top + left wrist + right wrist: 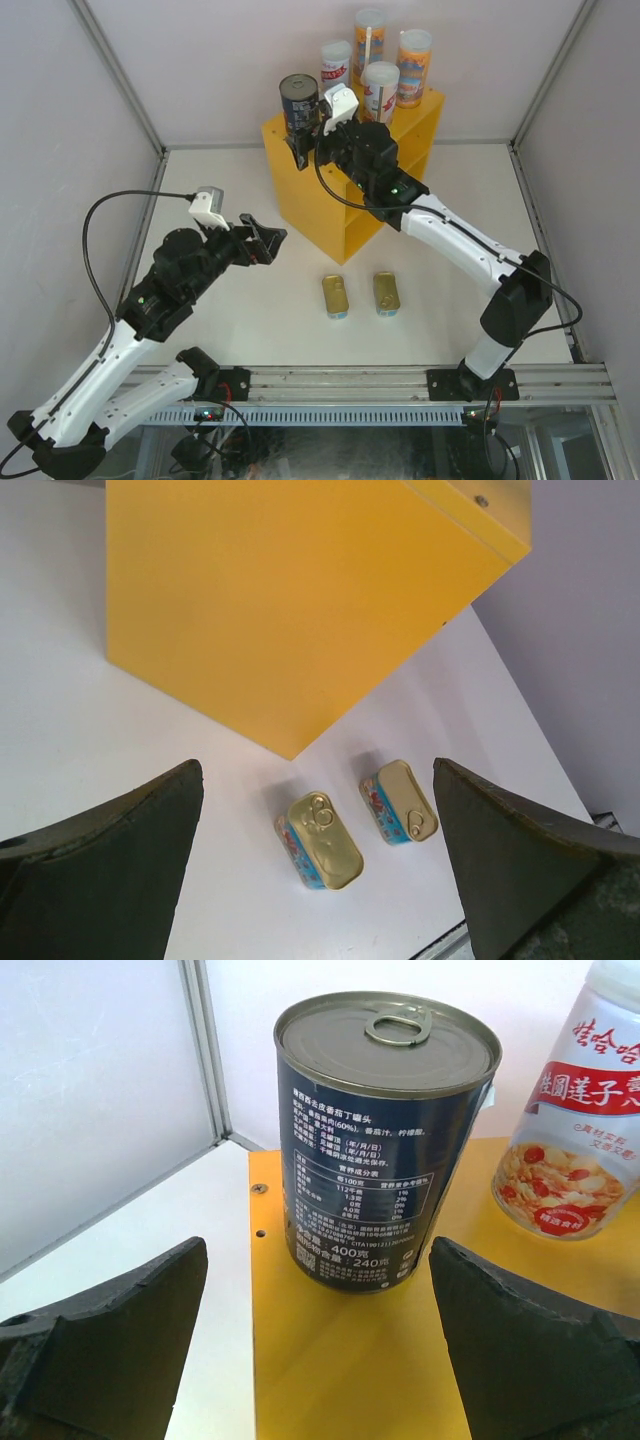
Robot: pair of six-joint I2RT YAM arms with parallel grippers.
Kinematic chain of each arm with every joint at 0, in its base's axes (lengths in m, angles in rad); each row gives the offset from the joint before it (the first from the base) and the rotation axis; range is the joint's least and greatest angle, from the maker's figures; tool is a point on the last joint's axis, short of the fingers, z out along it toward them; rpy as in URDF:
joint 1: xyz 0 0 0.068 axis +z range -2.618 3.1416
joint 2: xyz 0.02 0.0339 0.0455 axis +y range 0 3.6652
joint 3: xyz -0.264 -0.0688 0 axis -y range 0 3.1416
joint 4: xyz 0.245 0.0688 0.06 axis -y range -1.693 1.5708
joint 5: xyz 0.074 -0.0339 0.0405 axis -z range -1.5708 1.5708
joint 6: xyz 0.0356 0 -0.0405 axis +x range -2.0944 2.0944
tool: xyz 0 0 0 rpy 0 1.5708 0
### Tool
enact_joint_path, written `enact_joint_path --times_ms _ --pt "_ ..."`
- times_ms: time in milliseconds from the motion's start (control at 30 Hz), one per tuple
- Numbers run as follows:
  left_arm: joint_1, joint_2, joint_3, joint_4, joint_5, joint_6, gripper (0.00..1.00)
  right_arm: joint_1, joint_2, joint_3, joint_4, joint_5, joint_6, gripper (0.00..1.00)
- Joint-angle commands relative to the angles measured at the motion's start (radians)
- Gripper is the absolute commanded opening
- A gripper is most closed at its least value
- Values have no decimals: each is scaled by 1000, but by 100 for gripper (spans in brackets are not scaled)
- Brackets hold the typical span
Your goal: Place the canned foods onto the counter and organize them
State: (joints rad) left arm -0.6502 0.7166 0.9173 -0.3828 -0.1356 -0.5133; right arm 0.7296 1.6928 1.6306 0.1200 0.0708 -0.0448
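The dark round tin (pixel 299 100) stands upright on the counter, so the robot's right gripper keeps going to the flat gold-topped tin (pixel 386 292) farther from the left gripper and closes there.
A dark round tin (pixel 298 103) (pixel 385 1140) stands upright on the left corner of the yellow counter (pixel 320 215) (pixel 360 1360). My right gripper (pixel 303 150) (pixel 318 1260) is open just in front of the tin, its fingers wide of the tin on both sides and touching nothing. Several tall slim cans (pixel 381 90) stand together on the counter's top further back, and one of them (pixel 570 1130) shows beside the tin. Two flat gold-topped tins (pixel 336 296) (pixel 386 292) lie on the white table before the counter. My left gripper (pixel 265 240) (pixel 318 770) hangs open above them (pixel 320 840) (pixel 400 800), holding nothing.
The counter's side wall (pixel 280 600) rises close ahead of the left gripper. White enclosure walls with metal corner posts (pixel 120 80) ring the table. An aluminium rail (pixel 400 382) runs along the near edge. A black cable (pixel 95 230) loops off the left arm.
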Motion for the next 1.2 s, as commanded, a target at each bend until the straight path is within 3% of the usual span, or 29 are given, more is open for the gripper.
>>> enact_joint_path --times_ms 0,233,467,667,867,1000,1167 --pt "-6 -25 -32 33 -2 -5 100 16 -85 -34 12 44 -6 91" --pt "-27 -26 -61 26 9 -13 99 85 -240 -156 1 108 -43 90" --pt "-113 14 -104 24 -15 -20 99 194 -471 -323 -94 271 -16 88" --pt "-179 76 -156 38 -45 -103 99 285 -745 -527 -267 445 147 86" --pt "-211 164 -175 55 -36 -152 99 389 -912 -669 -504 648 369 84" --pt "-219 203 -196 92 -15 -203 99 460 -961 -762 -646 761 534 84" --pt "-221 232 -209 121 14 -241 98 470 -918 -827 -798 787 761 85"
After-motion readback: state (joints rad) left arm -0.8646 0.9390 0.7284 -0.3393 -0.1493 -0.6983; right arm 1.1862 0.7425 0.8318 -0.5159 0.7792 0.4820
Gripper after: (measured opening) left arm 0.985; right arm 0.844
